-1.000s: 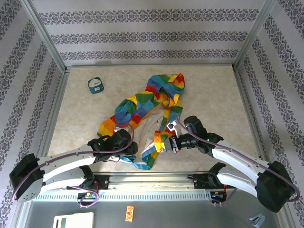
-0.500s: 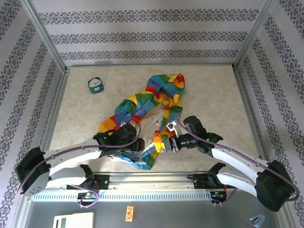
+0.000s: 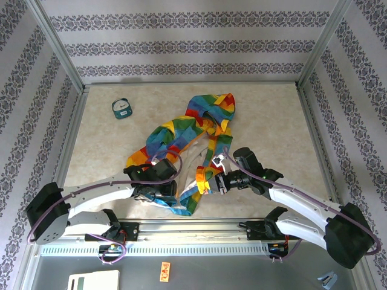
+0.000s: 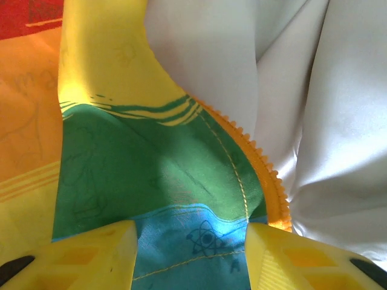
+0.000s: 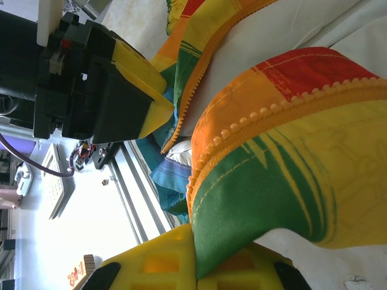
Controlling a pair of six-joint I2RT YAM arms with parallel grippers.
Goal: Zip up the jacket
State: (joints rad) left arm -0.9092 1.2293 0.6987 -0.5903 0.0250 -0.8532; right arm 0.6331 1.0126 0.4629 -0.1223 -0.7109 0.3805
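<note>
The robot's left gripper has its fingers on either side of the blue patch while the right gripper is pinching green, so next the left gripper pinches the green patch next to the orange zipper edge.
The rainbow patchwork jacket lies open on the table, its whitish lining facing up. My left gripper sits low on the jacket's lower left panel. In the left wrist view it is open, and its yellow fingers straddle a blue patch beside the orange zipper edge. My right gripper is shut on the other front edge, pinching a green patch just under the orange zipper teeth. The right wrist view also takes in the left gripper close by.
A small round teal gadget lies at the far left of the table. The aluminium rail runs along the near edge just below the jacket's hem. Patterned walls enclose the table on three sides.
The left arm has shifted rightward, and its gripper has moved a little over the jacket's lower left panel. The right arm and the edge it holds stay still.
</note>
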